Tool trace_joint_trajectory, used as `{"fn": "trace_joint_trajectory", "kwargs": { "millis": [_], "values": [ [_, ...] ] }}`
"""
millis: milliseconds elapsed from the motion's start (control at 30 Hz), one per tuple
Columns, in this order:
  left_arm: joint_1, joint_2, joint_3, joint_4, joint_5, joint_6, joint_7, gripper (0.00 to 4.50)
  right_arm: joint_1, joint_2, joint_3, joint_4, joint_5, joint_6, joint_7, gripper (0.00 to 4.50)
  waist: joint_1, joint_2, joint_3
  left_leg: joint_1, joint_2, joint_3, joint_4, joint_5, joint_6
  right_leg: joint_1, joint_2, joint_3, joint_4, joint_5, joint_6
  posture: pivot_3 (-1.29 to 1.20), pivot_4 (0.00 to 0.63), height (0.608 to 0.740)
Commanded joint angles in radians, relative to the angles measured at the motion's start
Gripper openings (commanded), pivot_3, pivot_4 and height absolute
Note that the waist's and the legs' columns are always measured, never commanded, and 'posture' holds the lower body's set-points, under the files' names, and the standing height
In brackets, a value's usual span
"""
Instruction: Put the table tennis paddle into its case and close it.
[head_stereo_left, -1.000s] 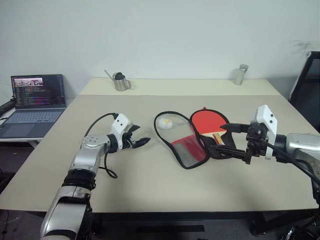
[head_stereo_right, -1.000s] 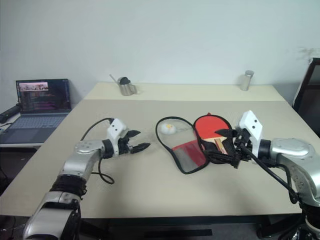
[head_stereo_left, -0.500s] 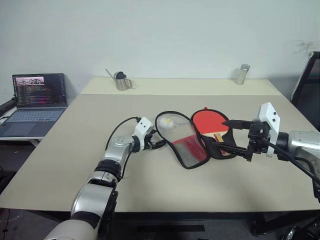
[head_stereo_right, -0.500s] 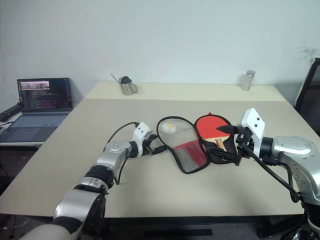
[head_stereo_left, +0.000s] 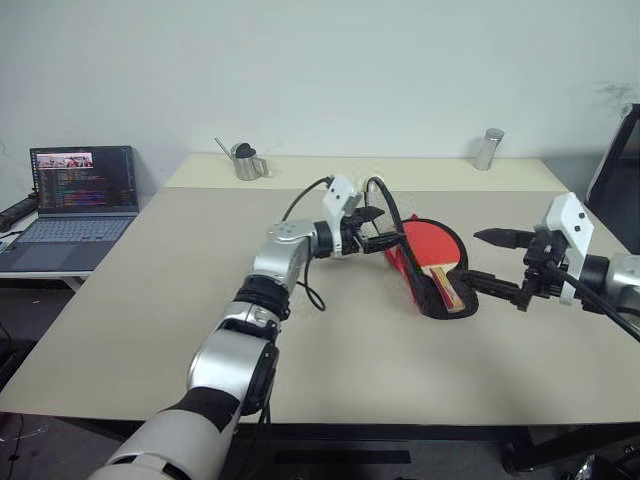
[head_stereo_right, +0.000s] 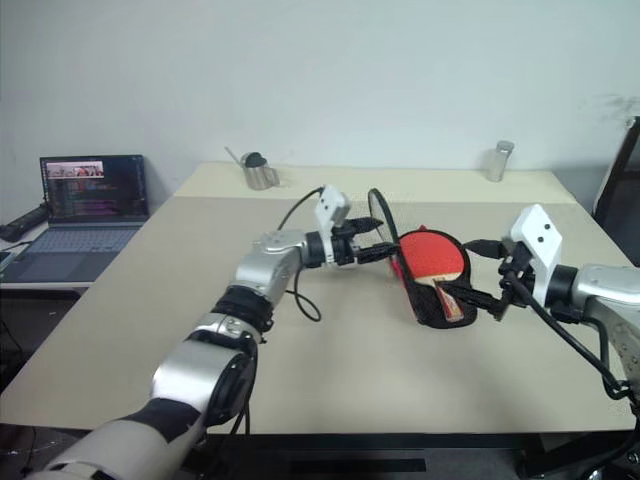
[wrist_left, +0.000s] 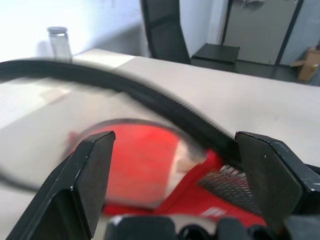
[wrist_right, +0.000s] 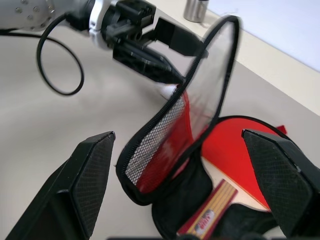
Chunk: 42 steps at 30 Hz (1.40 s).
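The mesh flap (head_stereo_left: 401, 232) is standing up on its edge and leaves the paddle uncovered. Next, my left gripper pushes the flap over and down onto the paddle's red side (head_stereo_left: 434, 244).
The case (head_stereo_left: 437, 296) lies open in the middle of the table. Its mesh flap (head_stereo_left: 384, 214) stands upright on edge. The table tennis paddle (head_stereo_left: 433, 244) rests in the black lower half, red face up, its pale handle (wrist_right: 207, 214) pointing toward my right gripper. My left gripper (head_stereo_left: 383, 228) is open and level at the raised flap. In the left wrist view the flap's black zip edge (wrist_left: 150, 95) runs across between the fingers (wrist_left: 92, 175). My right gripper (head_stereo_left: 472, 257) is open, just right of the case at the handle end, with nothing between its fingers.
A laptop (head_stereo_left: 80, 190) sits on a low side table at the left. A metal jug (head_stereo_left: 243, 162) and a metal cylinder (head_stereo_left: 488, 149) stand along the table's far edge. A black chair (head_stereo_left: 625, 150) is at the right. The beige table (head_stereo_left: 300, 350) has bare room at the front.
My left gripper swept right and upward, and the mesh flap went from lying flat on the table to standing upright beside the paddle. My right gripper drew back slightly to the right.
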Motion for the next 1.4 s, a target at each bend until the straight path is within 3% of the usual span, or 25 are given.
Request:
{"fn": "trace_joint_trajectory", "kwargs": {
  "millis": [33, 467, 867, 1167, 1400],
  "values": [
    [-0.041, -0.028, 0.023, 0.046, -0.001, -0.045, 0.043, 4.23, -0.021, -0.021, -0.034, -0.003, 0.0, -0.004, -0.017, 4.45, 0.0, 0.0, 0.0, 0.0, 0.0, 0.0, 0.0, 0.0, 0.0, 0.0, 0.0, 0.0, 0.0, 0.0, 0.0, 0.0, 0.15, 0.74],
    [-0.101, -0.122, 0.054, 0.239, 0.04, -0.157, 0.161, 4.23, -0.021, -0.017, -0.027, -0.026, 0.007, 0.006, -0.071, 4.45, 0.007, 0.0, 0.0, 0.0, 0.0, 0.0, 0.0, 0.0, 0.0, 0.0, 0.0, 0.0, 0.0, 0.0, 0.0, 0.0, 0.15, 0.74],
    [-0.199, -0.187, 0.158, 0.299, 0.014, -0.232, 0.265, 4.23, -0.054, -0.02, -0.041, 0.019, -0.027, -0.023, -0.116, 4.45, 0.007, 0.0, 0.0, 0.0, 0.0, 0.0, 0.0, 0.0, 0.0, 0.0, 0.0, 0.0, 0.0, 0.0, 0.0, 0.0, 0.15, 0.74],
    [-0.155, -0.236, 0.144, 0.341, 0.078, -0.276, 0.359, 4.23, -0.122, -0.044, -0.037, 0.078, -0.049, -0.029, -0.105, 4.45, 0.008, 0.0, 0.0, 0.0, -0.001, 0.0, 0.0, 0.0, 0.0, 0.0, 0.0, 0.0, 0.0, 0.0, 0.0, 0.0, 0.15, 0.74],
    [-0.123, -0.23, 0.155, 0.35, 0.096, -0.269, 0.384, 4.23, -0.085, -0.033, -0.052, 0.031, -0.025, 0.0, -0.125, 4.45, 0.008, 0.0, 0.0, 0.0, -0.001, 0.0, 0.0, 0.0, 0.0, 0.0, 0.0, 0.0, 0.0, 0.0, 0.0, 0.0, 0.15, 0.74]
  ]
}}
